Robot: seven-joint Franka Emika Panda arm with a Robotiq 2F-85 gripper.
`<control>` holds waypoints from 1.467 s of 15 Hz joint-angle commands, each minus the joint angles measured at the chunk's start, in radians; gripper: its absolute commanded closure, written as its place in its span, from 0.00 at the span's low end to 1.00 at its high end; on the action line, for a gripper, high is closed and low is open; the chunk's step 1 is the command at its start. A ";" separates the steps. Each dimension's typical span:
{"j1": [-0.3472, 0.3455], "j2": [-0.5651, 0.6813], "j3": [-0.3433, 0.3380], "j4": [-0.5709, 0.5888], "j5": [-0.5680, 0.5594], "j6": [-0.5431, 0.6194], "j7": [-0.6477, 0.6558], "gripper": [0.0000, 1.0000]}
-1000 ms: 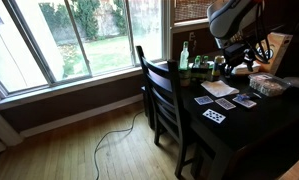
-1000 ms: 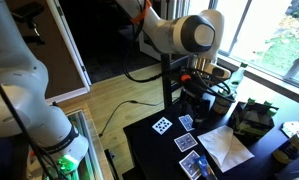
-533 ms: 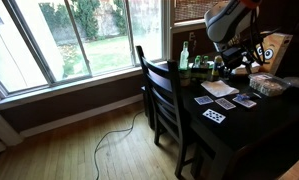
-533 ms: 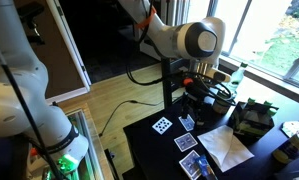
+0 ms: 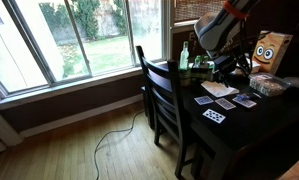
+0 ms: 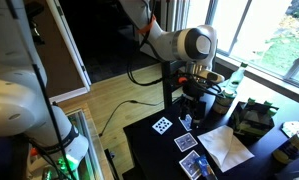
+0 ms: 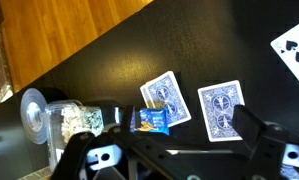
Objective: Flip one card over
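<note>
A dark gap (image 7: pixel 192 97) gives space next to the blue-backed card with the small blue packet. My gripper should carry on going down until it closes on that card's near end (image 7: pixel 179 117).
Several playing cards lie on the dark table (image 5: pixel 251 128). One face-up card (image 5: pixel 215 115) shows in both exterior views (image 6: pixel 162 125) and at the wrist view's right edge (image 7: pixel 294 45). Blue-backed cards lie beside it (image 5: pixel 204 100) (image 6: pixel 186 142). In the wrist view two blue-backed cards (image 7: pixel 165 97) (image 7: pixel 221 110) lie just beyond my gripper (image 7: pixel 174 145), and a small blue packet (image 7: pixel 152 120) overlaps the left one. My gripper (image 5: pixel 221 66) (image 6: pixel 194 105) hangs above the cards, open and empty.
A white paper sheet (image 5: pixel 219 88) (image 6: pixel 226 148) lies among the cards. A dark wooden chair (image 5: pixel 159 95) stands at the table's edge. Bottles (image 5: pixel 189 55), a clear container (image 7: pixel 49 118), a black box (image 6: pixel 254 120) and an orange cardboard box with a face (image 5: pixel 272 48) stand around.
The arm has turned a little and come slightly lower over the cards, uncovering the cardboard box behind it. The cards have not moved.
</note>
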 commanded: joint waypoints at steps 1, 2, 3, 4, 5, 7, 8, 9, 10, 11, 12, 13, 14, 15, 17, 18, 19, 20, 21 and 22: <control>0.053 0.108 -0.033 0.088 -0.055 -0.072 0.119 0.00; 0.058 0.134 -0.038 0.102 -0.060 -0.084 0.136 0.00; 0.062 0.160 -0.042 0.113 -0.070 -0.091 0.145 0.00; 0.065 0.187 -0.047 0.125 -0.081 -0.092 0.154 0.00; 0.064 0.213 -0.050 0.138 -0.083 -0.092 0.154 0.00; 0.067 0.266 -0.058 0.163 -0.079 -0.098 0.162 0.00; 0.070 0.290 -0.064 0.177 -0.080 -0.097 0.171 0.00; 0.074 0.314 -0.070 0.191 -0.084 -0.090 0.184 0.00; 0.076 0.334 -0.074 0.204 -0.086 -0.083 0.193 0.00; 0.077 0.357 -0.077 0.220 -0.086 -0.074 0.201 0.00; 0.079 0.375 -0.081 0.234 -0.087 -0.070 0.206 0.00; 0.081 0.391 -0.083 0.248 -0.085 -0.066 0.209 0.00; 0.084 0.401 -0.085 0.257 -0.084 -0.064 0.207 0.02; 0.088 0.412 -0.089 0.267 -0.085 -0.064 0.212 0.05; 0.094 0.425 -0.097 0.278 -0.090 -0.057 0.214 0.18; 0.097 0.431 -0.103 0.281 -0.101 -0.048 0.217 0.22; 0.099 0.436 -0.107 0.282 -0.109 -0.041 0.222 0.29; 0.099 0.440 -0.110 0.282 -0.118 -0.033 0.224 0.34; 0.099 0.444 -0.113 0.280 -0.127 -0.024 0.225 0.37; 0.098 0.449 -0.115 0.280 -0.130 -0.015 0.225 0.40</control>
